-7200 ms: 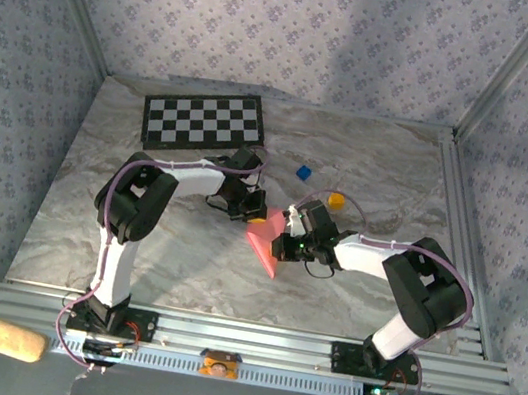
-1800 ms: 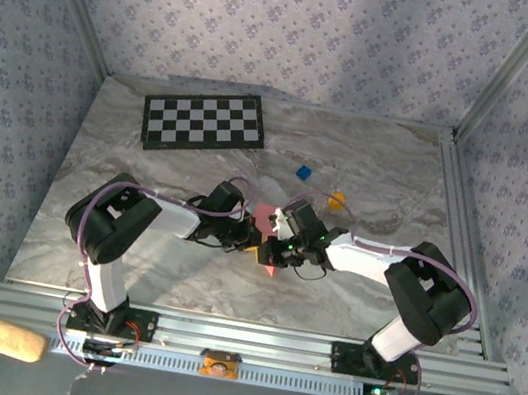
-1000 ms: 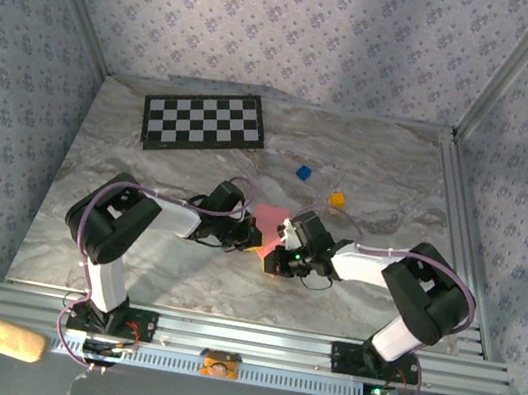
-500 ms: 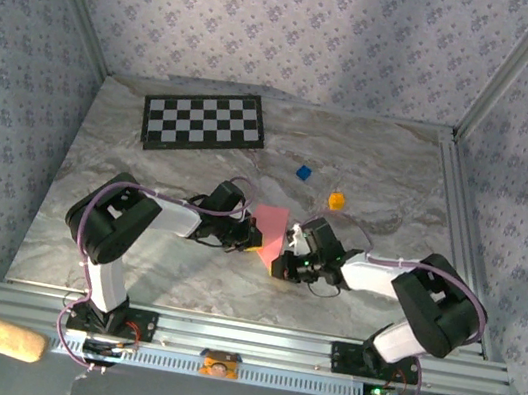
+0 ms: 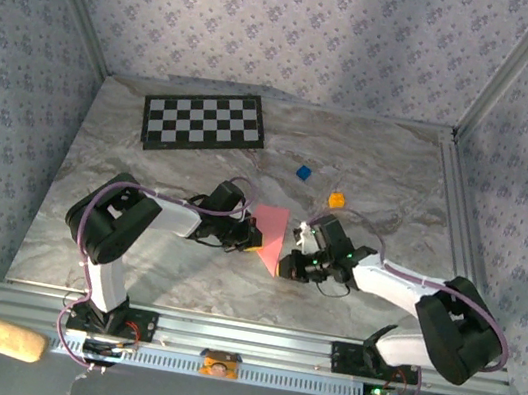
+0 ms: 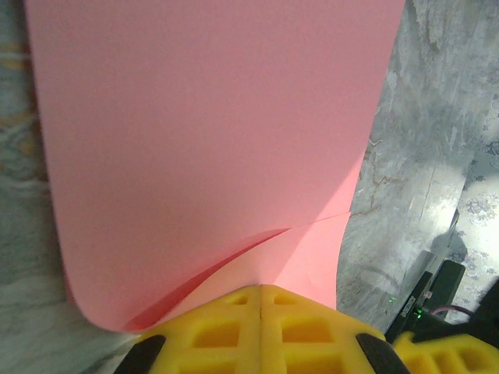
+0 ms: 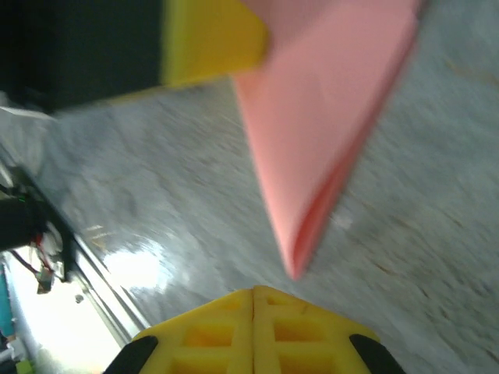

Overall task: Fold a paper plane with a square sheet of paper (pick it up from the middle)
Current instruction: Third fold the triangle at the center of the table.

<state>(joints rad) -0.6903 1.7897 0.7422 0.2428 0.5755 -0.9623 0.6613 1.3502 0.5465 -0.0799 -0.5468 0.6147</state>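
The fold is gaping open near the paper's sharp tip (image 7: 307,227), so the robot's right gripper should go back onto the paper's wedge (image 5: 269,255) and push the fold flat.
The salmon-pink sheet of paper (image 5: 272,229) lies partly folded into a narrow wedge on the marble table, its sharp tip (image 5: 274,270) toward the near edge. My left gripper (image 5: 249,243) is shut, its yellow tips set against the paper's left edge. In the left wrist view the pink paper (image 6: 210,117) spreads ahead of my shut left gripper (image 6: 261,290), one flap lifting slightly. My right gripper (image 5: 291,264) is shut just right of the tip and holds nothing. In the blurred right wrist view the paper's tip (image 7: 300,253) lies just ahead of my right gripper (image 7: 253,290).
A black-and-white checkerboard (image 5: 204,120) lies at the back left. A small blue block (image 5: 303,172) and an orange block (image 5: 336,201) sit behind my right arm. Aluminium rails (image 5: 241,336) run along the near edge.
My right gripper has slid toward the near right along the paper and come off its tip, its arm swinging right. The paper now looks narrower. The left arm has moved toward the near edge.
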